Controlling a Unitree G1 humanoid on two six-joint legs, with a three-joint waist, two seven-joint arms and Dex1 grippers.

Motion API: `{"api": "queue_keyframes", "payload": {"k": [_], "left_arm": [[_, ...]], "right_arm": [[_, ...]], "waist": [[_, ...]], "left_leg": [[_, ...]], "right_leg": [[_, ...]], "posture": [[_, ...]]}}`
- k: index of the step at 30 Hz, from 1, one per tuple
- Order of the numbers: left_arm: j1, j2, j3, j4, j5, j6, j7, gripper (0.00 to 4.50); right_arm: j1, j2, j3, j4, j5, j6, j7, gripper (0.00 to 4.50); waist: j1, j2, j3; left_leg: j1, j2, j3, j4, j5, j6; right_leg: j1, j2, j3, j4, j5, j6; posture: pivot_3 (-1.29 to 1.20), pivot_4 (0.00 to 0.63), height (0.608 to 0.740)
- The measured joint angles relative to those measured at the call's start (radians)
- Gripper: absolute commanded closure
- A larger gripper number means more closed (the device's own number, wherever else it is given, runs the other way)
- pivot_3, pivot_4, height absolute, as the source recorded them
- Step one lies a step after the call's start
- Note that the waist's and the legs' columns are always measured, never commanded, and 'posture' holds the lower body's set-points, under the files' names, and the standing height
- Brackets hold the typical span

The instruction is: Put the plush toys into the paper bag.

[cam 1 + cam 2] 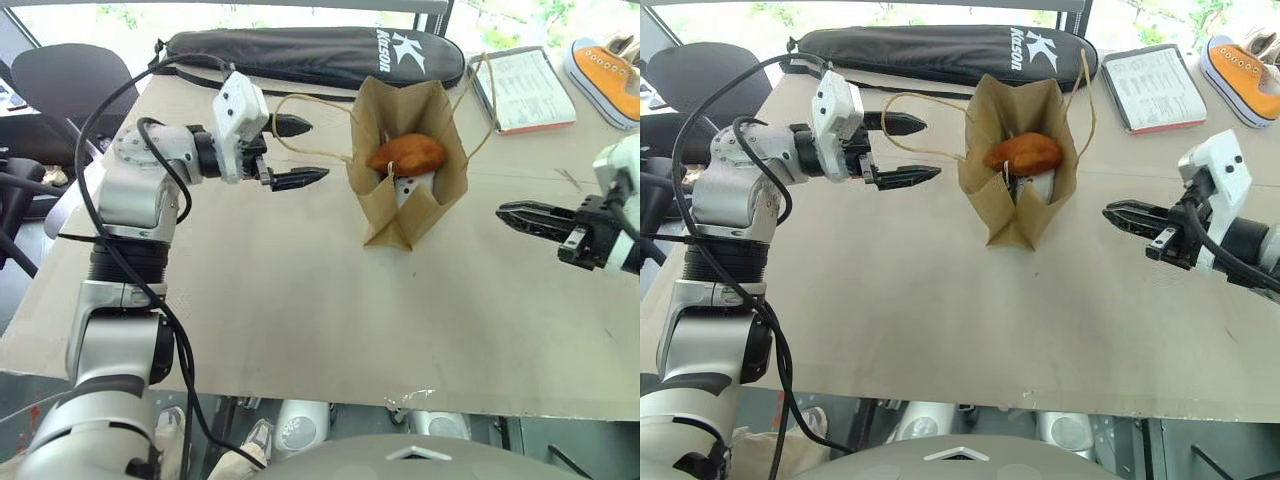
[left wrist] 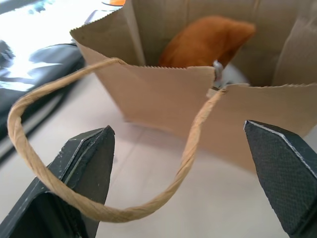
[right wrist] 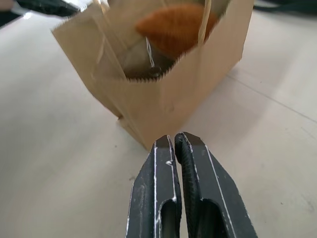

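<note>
Next, I pull my left gripper back out of the loop first, since the twine handle (image 1: pixel 283 143) is looped over its finger. Then my left gripper should take the paper bag's near end (image 1: pixel 390 228).
The brown paper bag (image 1: pixel 405 215) stands open in the middle of the table. Inside it the orange-brown plush toy (image 1: pixel 405 155) lies on top, and under it a bit of the white plush toy (image 1: pixel 408 188) peeks out. My left gripper (image 1: pixel 316 150) hovers open just left of the bag. One twine handle (image 2: pixel 190 148) loops out toward it and crosses one of its fingers (image 2: pixel 84 163). My right gripper (image 1: pixel 503 212) is to the right of the bag, apart from it, shut with nothing in it, and points at the bag's corner (image 3: pixel 148 124).
A long black zippered case (image 1: pixel 320 55) lies along the table's far edge behind the bag. A white printed booklet (image 1: pixel 525 90) and an orange-and-white sneaker (image 1: pixel 605 75) sit at the far right. A dark chair (image 1: pixel 60 80) stands off the table's left side.
</note>
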Motion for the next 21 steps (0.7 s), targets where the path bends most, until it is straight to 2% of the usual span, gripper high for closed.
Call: {"api": "queue_keyframes", "payload": {"k": [5,7,8,13,16,20,21], "left_arm": [[0.028,0.005,0.034,-0.004,-0.044,0.064,-0.023,0.00],[0.048,0.016,0.031,0.009,0.017,-0.045,-0.002,0.00],[0.056,0.017,0.019,0.036,0.104,-0.204,0.045,0.00],[0.056,0.024,0.003,0.175,0.304,-0.557,0.208,0.00],[0.056,0.023,0.005,0.202,0.336,-0.635,0.262,0.00],[0.097,-0.027,0.067,0.143,0.209,-0.442,0.281,0.00],[0.136,-0.030,0.091,0.081,0.116,-0.279,0.264,0.00]], "right_arm": [[-0.058,0.018,0.087,0.000,-0.122,-0.029,0.012,4.47],[-0.099,0.047,0.156,0.001,-0.192,-0.051,0.011,4.47],[-0.119,0.070,0.216,0.004,-0.249,-0.060,0.014,4.47],[-0.185,0.136,0.321,0.025,-0.377,-0.081,0.044,4.47],[-0.201,0.157,0.344,0.037,-0.418,-0.086,0.059,4.47],[-0.211,0.197,0.363,0.045,-0.469,-0.088,0.076,4.47],[-0.220,0.210,0.369,0.047,-0.486,-0.088,0.077,4.47]], "waist": [[-0.002,0.000,0.000],[-0.006,0.000,0.000],[-0.001,0.000,0.000],[0.001,0.000,0.000],[0.003,0.000,0.000],[0.000,0.000,0.000],[-0.005,0.000,0.000]], "left_leg": [[0.000,0.000,0.000,0.000,0.000,0.000],[0.001,0.000,0.000,0.000,0.000,0.000],[0.001,0.000,0.000,0.000,0.000,0.000],[0.000,0.000,0.000,0.001,0.000,0.001],[-0.001,0.000,0.000,0.001,0.000,0.001],[0.000,0.000,0.000,0.001,0.000,0.001],[0.000,0.000,0.000,0.002,0.000,0.000]], "right_leg": [[0.000,0.000,0.000,0.000,0.000,0.000],[0.000,0.000,0.000,0.001,0.000,0.000],[0.000,0.000,0.000,0.001,0.000,0.000],[0.000,-0.001,0.000,0.000,0.000,0.000],[0.000,-0.001,-0.001,0.000,0.000,0.000],[0.000,-0.001,-0.001,0.002,0.000,0.000],[0.000,-0.001,-0.001,0.002,0.000,0.000]], "posture": [[0.00,0.150,0.740],[0.00,0.150,0.740],[0.00,0.150,0.740],[0.00,0.150,0.740],[0.00,0.150,0.740],[0.00,0.150,0.740],[0.00,0.150,0.740]]}}
